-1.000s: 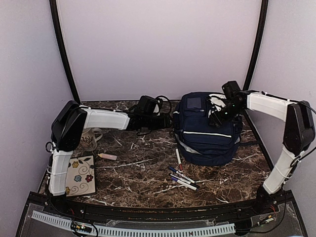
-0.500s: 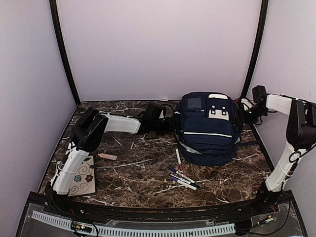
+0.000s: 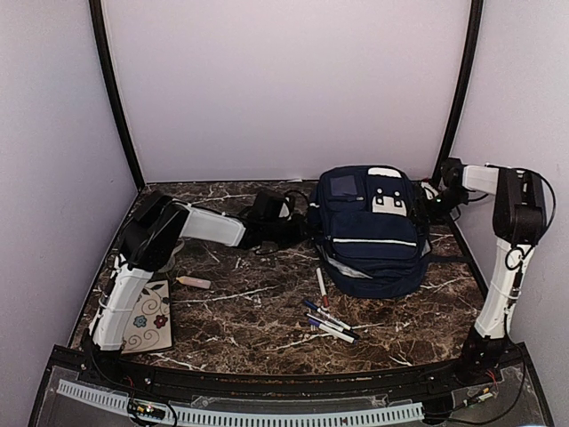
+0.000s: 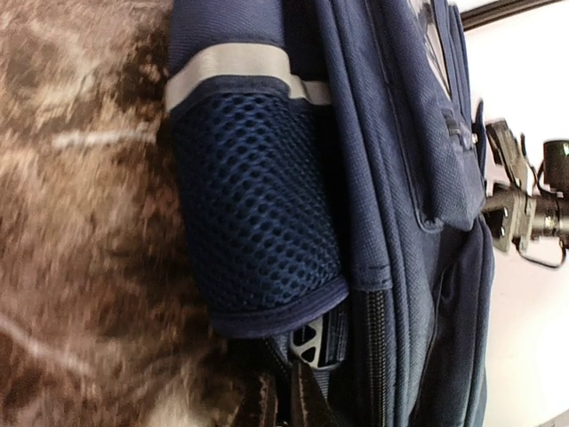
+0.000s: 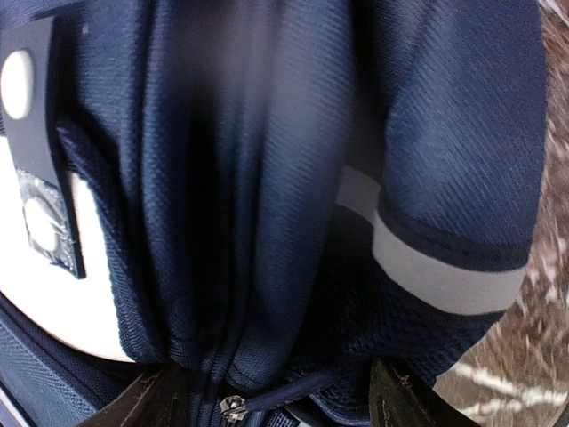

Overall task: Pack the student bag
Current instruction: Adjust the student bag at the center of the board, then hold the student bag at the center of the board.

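Next, I open my left gripper, which is pinching navy fabric (image 4: 321,377) below the grey buckle, and grab the zipper pull with it while my right gripper keeps the bag's front (image 3: 378,227) steady.
The student bag (image 3: 369,233), navy with thin white stripes and a white studded patch, stands at the back right of the marble table. My left gripper (image 3: 298,229) reaches its left side. In the left wrist view the fingers (image 4: 267,405) are pressed together just below a grey buckle (image 4: 307,341) and the mesh side pocket (image 4: 253,196), with a fold of navy fabric pinched between them. My right gripper (image 3: 433,203) is at the bag's right side. It (image 5: 276,405) stands open, straddling bunched fabric (image 5: 249,222) and a zipper pull (image 5: 233,407).
Several pens (image 3: 327,322) and a white marker (image 3: 321,286) lie in front of the bag. A pink tube (image 3: 194,282) and a floral notebook (image 3: 147,318) lie at the left near the left arm's base. Walls stand close behind and beside the bag.
The left gripper reached the bag's left side and closed there. The right gripper left the top of the bag and swung to its right side. The bag's top shifted slightly left.
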You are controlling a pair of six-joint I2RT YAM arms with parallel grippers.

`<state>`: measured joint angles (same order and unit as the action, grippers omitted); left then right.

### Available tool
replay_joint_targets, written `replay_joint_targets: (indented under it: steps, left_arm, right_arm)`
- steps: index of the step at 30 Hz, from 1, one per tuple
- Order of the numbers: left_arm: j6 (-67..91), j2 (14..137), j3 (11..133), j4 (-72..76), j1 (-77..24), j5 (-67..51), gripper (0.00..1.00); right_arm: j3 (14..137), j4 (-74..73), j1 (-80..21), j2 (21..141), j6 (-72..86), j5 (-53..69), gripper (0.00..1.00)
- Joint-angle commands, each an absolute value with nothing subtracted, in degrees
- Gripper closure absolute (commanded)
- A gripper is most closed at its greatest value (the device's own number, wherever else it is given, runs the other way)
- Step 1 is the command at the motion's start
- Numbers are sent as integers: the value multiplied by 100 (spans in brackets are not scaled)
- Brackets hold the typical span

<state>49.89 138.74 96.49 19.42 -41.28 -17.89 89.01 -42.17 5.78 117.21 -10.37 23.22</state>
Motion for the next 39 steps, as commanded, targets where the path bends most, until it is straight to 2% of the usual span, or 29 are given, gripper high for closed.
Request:
replay_joint_targets:
  steps: [1, 9, 13, 15, 19, 22, 28, 33, 39]
  left_arm:
    - [4934, 12999, 8842, 2114, -4320, -2076, 100]
    - [4679, 12277, 7924, 1836, -4510, -1820, 100]
    - [4551, 11979, 7519, 1786, -4623, -1741, 100]
    - [4471, 11852, 7380, 1685, -4632, -1696, 92]
    - [4032, 11604, 7292, 1177, -4632, -1435, 67]
    - [3508, 11444, 7216, 891, -4632, -1271, 60]
    - [2512, 11128, 6710, 902, -4632, -1241, 58]
    - [1410, 11145, 6517, 972, -4632, -1420, 68]
    - [344, 11399, 6667, 1050, -4656, -1236, 61]
  right_arm:
    - [9534, -3926, 74, 12269, -956, 2723, 31]
    - [11133, -3978, -262, 13321, -753, 2637, 31]
    - [11520, -4104, -282, 13419, -706, 2698, 31]
    - [11482, -4143, -282, 13220, -694, 2723, 31]
    - [10959, -3995, -277, 12454, -702, 2674, 30]
    - [10383, -3961, -280, 11753, -786, 2779, 30]
    - [9202, -3844, -333, 10417, -1055, 3184, 31]
    - [8390, -3866, -716, 9874, -1381, 3477, 34]
    - [7613, -3584, -1350, 9785, -1708, 3562, 36]
